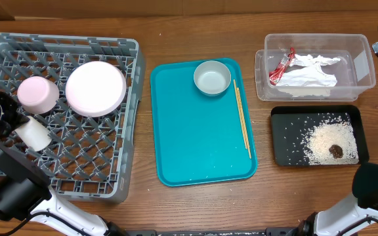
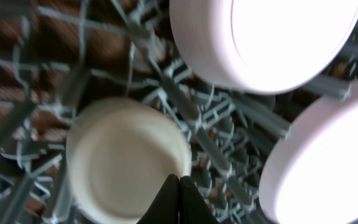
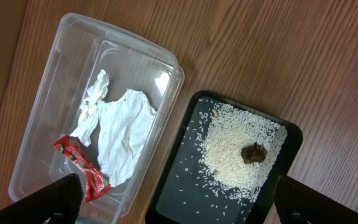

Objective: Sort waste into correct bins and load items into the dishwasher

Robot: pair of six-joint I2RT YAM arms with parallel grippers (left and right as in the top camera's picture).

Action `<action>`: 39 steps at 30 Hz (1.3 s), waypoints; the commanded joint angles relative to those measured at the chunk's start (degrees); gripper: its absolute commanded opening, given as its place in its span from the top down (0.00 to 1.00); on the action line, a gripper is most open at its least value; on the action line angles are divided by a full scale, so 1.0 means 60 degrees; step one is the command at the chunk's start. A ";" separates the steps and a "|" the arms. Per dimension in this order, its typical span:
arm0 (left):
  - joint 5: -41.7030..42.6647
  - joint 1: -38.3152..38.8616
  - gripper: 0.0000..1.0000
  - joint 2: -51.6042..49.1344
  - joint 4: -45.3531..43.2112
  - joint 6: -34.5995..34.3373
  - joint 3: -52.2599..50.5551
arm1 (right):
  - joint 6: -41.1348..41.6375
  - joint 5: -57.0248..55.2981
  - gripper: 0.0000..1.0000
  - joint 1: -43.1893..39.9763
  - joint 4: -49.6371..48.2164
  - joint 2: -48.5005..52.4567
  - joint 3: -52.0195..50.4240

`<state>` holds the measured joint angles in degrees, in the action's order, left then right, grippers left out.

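Note:
The small white cup (image 1: 35, 136) is leaning on its side in the dish rack. My closed left gripper should gently push the cup upright before it gets the small bowl (image 1: 212, 78).
The grey dish rack (image 1: 97, 183) at the left holds an upturned pink bowl (image 1: 38, 94), a large pale plate (image 1: 96, 88) and a small white cup (image 1: 33, 131) on its side. My left gripper (image 2: 179, 190) is shut at the rim of the cup (image 2: 126, 162), with the bowl (image 2: 266, 37) and plate (image 2: 334, 168) beyond. A small bowl (image 1: 212, 77) sits on the teal tray. The clear tub (image 3: 48, 99) holds the red wrapper (image 3: 82, 165) and napkin (image 3: 123, 134). The black tray (image 3: 185, 199) holds rice (image 3: 229, 149) and a brown lump (image 3: 253, 152). My right gripper (image 3: 179, 208) is open, high above both bins.
The teal tray (image 1: 195, 144) lies in the middle with thin wooden chopsticks (image 1: 242, 118) along its right side. The clear tub (image 1: 366, 59) and black tray (image 1: 284, 141) stand close together at the right. Both arm bases show at the front corners.

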<state>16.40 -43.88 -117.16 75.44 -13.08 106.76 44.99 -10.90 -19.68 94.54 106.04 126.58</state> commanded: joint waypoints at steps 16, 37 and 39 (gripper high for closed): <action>-0.1741 0.0015 0.96 0.1490 -0.0459 -0.0393 -0.0047 | -0.0007 -0.0073 0.00 0.0011 -0.0036 -0.0069 0.0197; -0.1738 0.0033 0.96 0.0586 -0.0900 -0.0357 -0.0572 | -0.0011 -0.0073 0.00 0.0011 -0.0036 -0.0069 0.0197; -0.1727 0.0033 0.96 0.0441 -0.0681 -0.0361 -0.0576 | -0.0007 -0.0073 0.00 0.0011 -0.0036 -0.0069 0.0197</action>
<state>6.57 -43.86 -112.66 70.28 -14.68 104.16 44.97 -10.90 -19.68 94.52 106.04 126.58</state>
